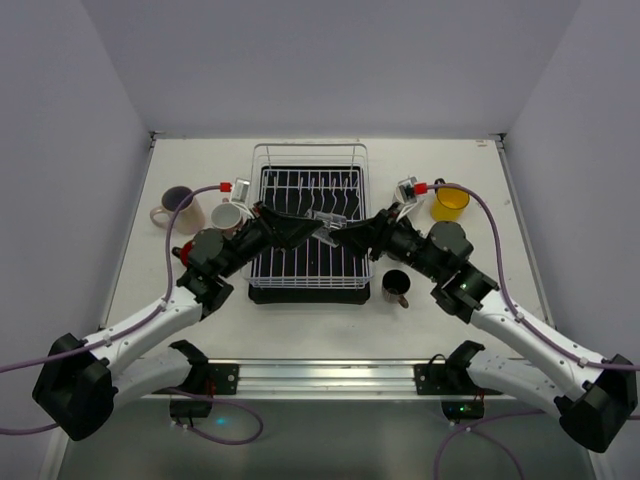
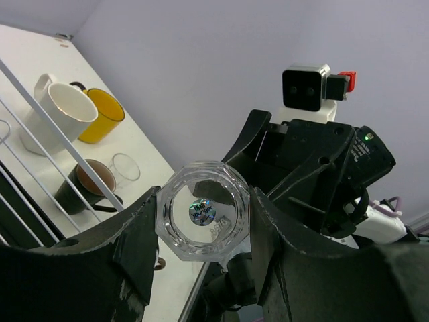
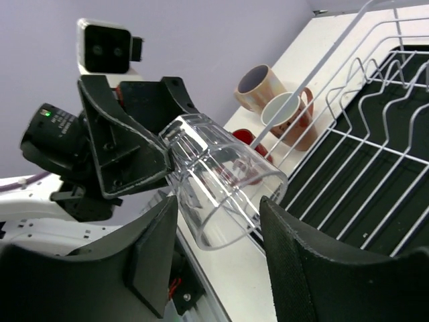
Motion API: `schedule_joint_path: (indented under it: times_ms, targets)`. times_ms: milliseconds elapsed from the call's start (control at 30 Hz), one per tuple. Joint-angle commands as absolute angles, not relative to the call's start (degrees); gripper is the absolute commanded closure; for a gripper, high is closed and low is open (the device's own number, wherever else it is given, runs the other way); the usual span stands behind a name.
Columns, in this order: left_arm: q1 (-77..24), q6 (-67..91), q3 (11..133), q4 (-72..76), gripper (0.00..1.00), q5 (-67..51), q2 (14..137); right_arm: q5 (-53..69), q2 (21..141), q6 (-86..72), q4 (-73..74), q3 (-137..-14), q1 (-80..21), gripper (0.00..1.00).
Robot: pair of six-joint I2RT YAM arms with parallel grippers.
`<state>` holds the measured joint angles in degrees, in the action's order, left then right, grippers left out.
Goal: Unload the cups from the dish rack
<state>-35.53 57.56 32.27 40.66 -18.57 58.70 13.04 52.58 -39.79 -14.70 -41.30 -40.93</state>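
The clear glass is in my left gripper, but the small glass it should be stacked in is across the rack, so my right gripper should grab the clear glass's opening end (image 3: 242,209).
A clear glass (image 1: 330,218) hangs on its side above the dish rack (image 1: 309,147), between both arms. My left gripper (image 2: 204,225) is shut on the glass's thick octagonal base (image 2: 201,245). My right gripper (image 3: 218,215) stands open around the mouth end of the same glass (image 3: 221,181), with a small gap showing at each finger. The rack's white wires and black tray show no cups inside. On the table stand a beige mug (image 1: 178,207), a white mug (image 1: 228,218), a yellow cup (image 1: 449,201) and a dark cup (image 1: 396,286).
Right of the rack, the left wrist view shows another white mug (image 2: 57,111), the yellow cup (image 2: 102,115), the dark cup (image 2: 90,184) and a small clear glass (image 2: 125,168). A red cup (image 3: 244,137) sits left of the rack. Walls enclose the table on three sides.
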Motion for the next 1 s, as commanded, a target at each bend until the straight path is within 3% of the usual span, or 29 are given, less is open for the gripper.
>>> schedule_joint_path:
  times_ms: [0,67,200,233,333,367,500,700,833,967]
  targets:
    - [-35.5,61.5,30.9,51.3,0.81,-19.9,59.8,16.3,53.5,-41.7,-20.6,-43.9,-41.0,0.46]
    - [-35.6,62.0,30.7,52.6,0.81,-20.5,60.9,17.7,54.2,-42.2,-22.3,-44.1,-41.0,0.55]
    - [-35.7,62.1,29.8,53.9,0.8,-20.1,61.3,20.5,57.0,-44.5,-25.5,-44.6,-41.0,0.58]
    - [-35.8,62.0,29.7,53.5,0.79,-20.0,61.1,20.7,57.9,-44.8,-26.5,-44.5,-41.0,0.65]
    - [-35.7,61.2,29.7,50.6,0.59,-18.8,59.3,19.6,57.1,-46.0,-26.6,-43.7,-41.0,0.95]
    - [-35.7,59.5,29.9,49.1,0.39,-18.0,58.4,19.0,56.5,-45.8,-25.9,-43.4,-41.0,1.0]
    - [-35.7,52.8,32.8,37.2,0.03,-13.7,53.3,15.6,53.0,-41.8,-16.5,-45.1,-41.0,1.0]
    - [-35.6,38.4,42.3,9.6,0.0,-7.7,44.5,1.9,47.0,-33.8,9.5,-50.4,-40.0,1.0]
    - [-35.6,27.7,45.9,-5.4,0.0,-6.6,39.8,-4.7,45.1,-31.1,27.9,-52.6,-30.5,1.0]
    - [-35.7,18.7,46.0,-17.0,0.0,-2.7,34.9,-9.3,47.0,-26.3,37.0,-53.8,-20.8,1.0]
